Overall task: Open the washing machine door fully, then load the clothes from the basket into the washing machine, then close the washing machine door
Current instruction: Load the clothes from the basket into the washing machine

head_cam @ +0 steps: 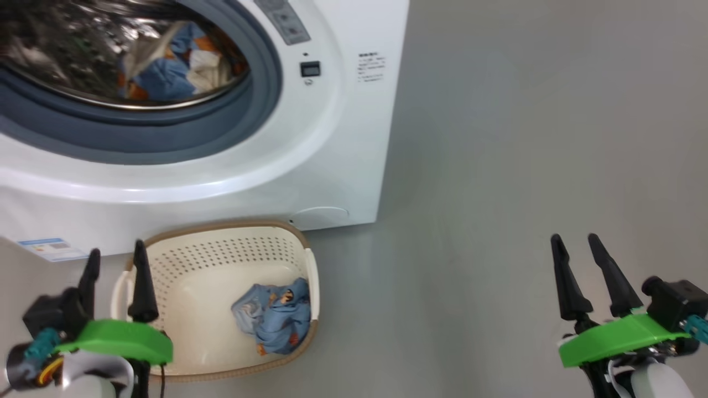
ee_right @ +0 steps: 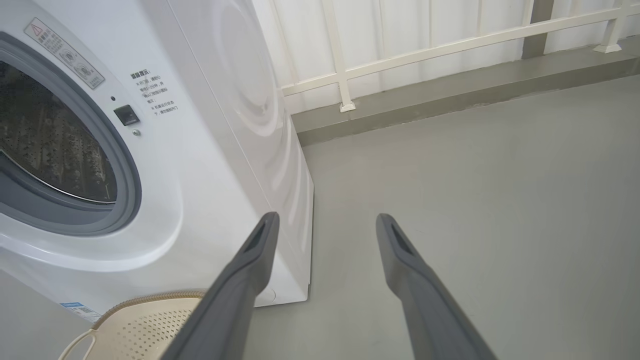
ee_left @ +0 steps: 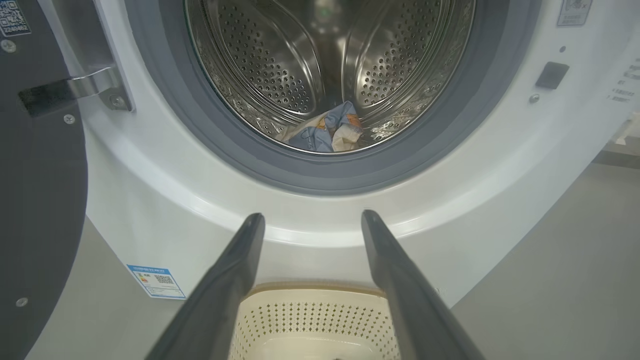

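Observation:
The blue bundle should come up in one piece and leave the basket empty when I lift it, because the basket's clear bottom can be seen next to its crumpled heap.
The white washing machine stands open, its steel drum ringed by a grey seal. One blue printed bundle of clothes lies inside the drum, also seen as clothes in the left wrist view. A second blue bundle rests in the cream basket on the floor before the machine. The door hangs swung out at the left, dark inner side showing. My left gripper is open and empty above the basket's left end. My right gripper is open and empty over bare floor, far right of the basket.
Grey floor stretches to the right of the machine. A white railing and a low kerb run behind it. A blue label sticker sits low on the machine's front. The basket rim lies close against the machine's base.

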### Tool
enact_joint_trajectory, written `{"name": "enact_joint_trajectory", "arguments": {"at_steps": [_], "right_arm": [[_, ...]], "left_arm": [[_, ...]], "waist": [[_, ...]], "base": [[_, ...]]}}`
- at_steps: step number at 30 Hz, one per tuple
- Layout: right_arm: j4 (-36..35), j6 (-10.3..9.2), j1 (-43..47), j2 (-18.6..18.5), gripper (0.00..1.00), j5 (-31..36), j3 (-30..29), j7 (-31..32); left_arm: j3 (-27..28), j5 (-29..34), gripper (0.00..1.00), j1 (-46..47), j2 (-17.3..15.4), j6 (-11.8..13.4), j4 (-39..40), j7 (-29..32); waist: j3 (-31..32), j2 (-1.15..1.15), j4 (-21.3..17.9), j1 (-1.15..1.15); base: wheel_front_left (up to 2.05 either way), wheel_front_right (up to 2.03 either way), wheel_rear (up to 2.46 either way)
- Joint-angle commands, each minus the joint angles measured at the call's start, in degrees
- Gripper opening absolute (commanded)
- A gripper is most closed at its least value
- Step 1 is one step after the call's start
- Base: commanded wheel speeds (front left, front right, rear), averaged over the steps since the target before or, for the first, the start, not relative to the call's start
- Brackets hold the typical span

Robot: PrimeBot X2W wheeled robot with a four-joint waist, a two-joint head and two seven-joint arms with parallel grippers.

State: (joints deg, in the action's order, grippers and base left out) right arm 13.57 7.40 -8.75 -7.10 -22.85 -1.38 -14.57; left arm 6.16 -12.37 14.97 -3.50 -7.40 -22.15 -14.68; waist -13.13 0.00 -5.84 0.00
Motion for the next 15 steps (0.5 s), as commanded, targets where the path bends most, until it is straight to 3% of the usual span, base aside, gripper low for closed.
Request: {"name": "enact_joint_trajectory", "arguments": {"at_steps": [1, 15], "right_arm": [[-1.2, 0.09, 1.0, -0.9, 1.0, 0.5, 0.8, -0.4], [-0.9, 0.09, 4.9, -1.8, 1.0, 0.4, 0.3, -0.4]], "left_arm": [[1.3, -0.1, 1.0, -0.9, -1.0, -0.1, 2.1, -0.3], [1.7, 0.5, 1.0, -8.4, 0.0, -0.1, 7.4, -0.3]], "waist": [[1.7, 0.0, 1.7, 0.0], [5.8, 0.0, 4.1, 0.0]], "base": [[0.0, 0.0, 0.0], [0.0, 0.0, 0.0]]}}
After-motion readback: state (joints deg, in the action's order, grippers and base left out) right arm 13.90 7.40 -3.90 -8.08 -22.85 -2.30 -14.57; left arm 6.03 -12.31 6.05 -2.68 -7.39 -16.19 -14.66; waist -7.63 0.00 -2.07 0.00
